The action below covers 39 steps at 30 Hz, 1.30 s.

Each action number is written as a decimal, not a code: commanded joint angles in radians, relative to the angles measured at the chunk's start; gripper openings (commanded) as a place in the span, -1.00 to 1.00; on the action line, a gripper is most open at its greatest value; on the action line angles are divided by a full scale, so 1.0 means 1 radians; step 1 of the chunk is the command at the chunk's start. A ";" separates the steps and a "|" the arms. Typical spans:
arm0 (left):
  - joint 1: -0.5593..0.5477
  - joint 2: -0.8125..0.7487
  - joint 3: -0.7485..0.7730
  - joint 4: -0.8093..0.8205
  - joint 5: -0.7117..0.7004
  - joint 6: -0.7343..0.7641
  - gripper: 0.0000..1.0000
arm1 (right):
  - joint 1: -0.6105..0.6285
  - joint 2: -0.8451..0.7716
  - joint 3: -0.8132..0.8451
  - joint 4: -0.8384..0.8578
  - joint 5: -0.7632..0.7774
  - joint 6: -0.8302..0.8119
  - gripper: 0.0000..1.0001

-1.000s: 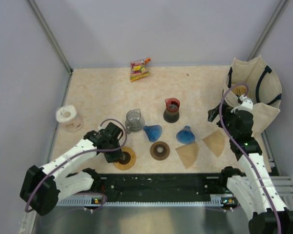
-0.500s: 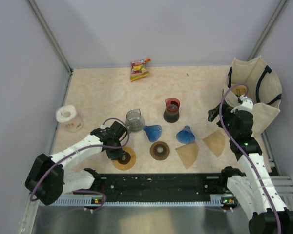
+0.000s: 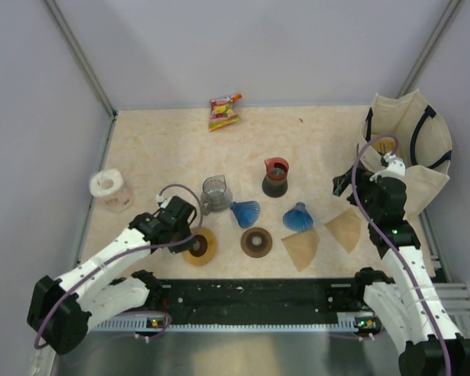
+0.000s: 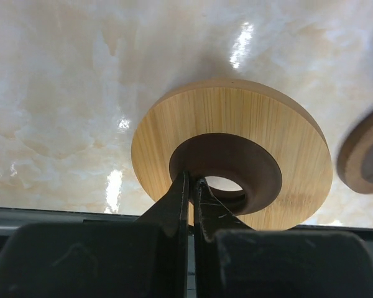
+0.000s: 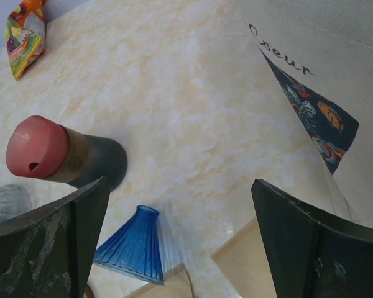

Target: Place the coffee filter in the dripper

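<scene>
My open right gripper should keep going toward the free outer edge (image 3: pixel 212 250) and close there, while my left gripper holds the light wooden ring's dark inner rim (image 3: pixel 199 246).
Two blue ribbed cone drippers (image 3: pixel 245 212) (image 3: pixel 298 217) lie on their sides mid-table; one shows in the right wrist view (image 5: pixel 132 248). Two brown paper filters (image 3: pixel 301 249) (image 3: pixel 346 229) lie flat to their right, also seen in the right wrist view (image 5: pixel 245 267). My left gripper (image 3: pixel 193 244) (image 4: pixel 190 181) is shut on the dark inner rim of a light wooden ring (image 3: pixel 200 245) (image 4: pixel 236 133), which looks tilted off the table. My right gripper (image 3: pixel 346 186) (image 5: pixel 179 186) is open and empty, above the table beyond the filters.
A darker wooden ring (image 3: pixel 256 242) (image 4: pixel 363 152) lies right of the held one. A red-lidded dark cup (image 3: pixel 276 177) (image 5: pixel 37 148), a glass mug (image 3: pixel 216 193), a paper roll (image 3: pixel 110 190), a snack packet (image 3: pixel 224 111) and a cloth tote bag (image 3: pixel 415 149) (image 5: pixel 323 93) stand around.
My left arm has shifted and the light wooden ring has moved a little away from the near edge with it. The right arm has not moved.
</scene>
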 commanded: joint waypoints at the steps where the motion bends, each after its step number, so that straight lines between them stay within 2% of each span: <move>1: -0.004 -0.146 0.012 0.016 0.035 0.065 -1.00 | -0.006 -0.011 -0.008 0.057 -0.064 -0.003 0.95; 7: -0.004 -0.380 -0.019 0.193 0.286 0.128 -1.00 | -0.005 -0.045 -0.020 0.122 -0.264 -0.006 0.96; 10: -0.005 -0.446 -0.083 0.377 0.434 0.107 -1.00 | -0.006 -0.067 -0.044 0.203 -0.421 -0.014 0.95; 13: -0.004 -0.406 -0.103 0.542 0.501 0.101 -1.00 | -0.006 -0.074 -0.061 0.325 -0.605 -0.005 0.95; 16: -0.004 -0.287 -0.047 0.681 0.532 0.150 -1.00 | -0.006 -0.055 -0.064 0.430 -0.790 0.047 0.95; 19: -0.004 -0.198 0.010 0.918 0.601 0.190 -1.00 | -0.006 -0.024 -0.067 0.537 -0.938 0.136 0.95; 21: -0.005 -0.142 0.042 1.069 0.700 0.205 -1.00 | -0.006 0.008 -0.075 0.647 -1.019 0.205 0.95; 24: -0.005 -0.055 0.090 1.261 0.872 0.162 -1.00 | -0.006 0.053 -0.081 0.778 -1.097 0.285 0.93; 27: -0.005 0.019 0.150 1.333 0.972 0.138 -1.00 | -0.002 0.097 -0.086 0.911 -1.157 0.362 0.92; 30: -0.005 0.043 0.173 1.399 1.015 0.119 -1.00 | 0.039 0.136 -0.090 1.040 -1.165 0.417 0.91; 35: -0.005 0.050 0.204 1.333 1.015 0.167 -1.00 | 0.184 0.220 -0.028 1.024 -1.147 0.342 0.88; 39: -0.010 0.060 0.188 1.465 1.107 0.081 -1.00 | 0.262 0.287 -0.008 1.142 -1.142 0.337 0.88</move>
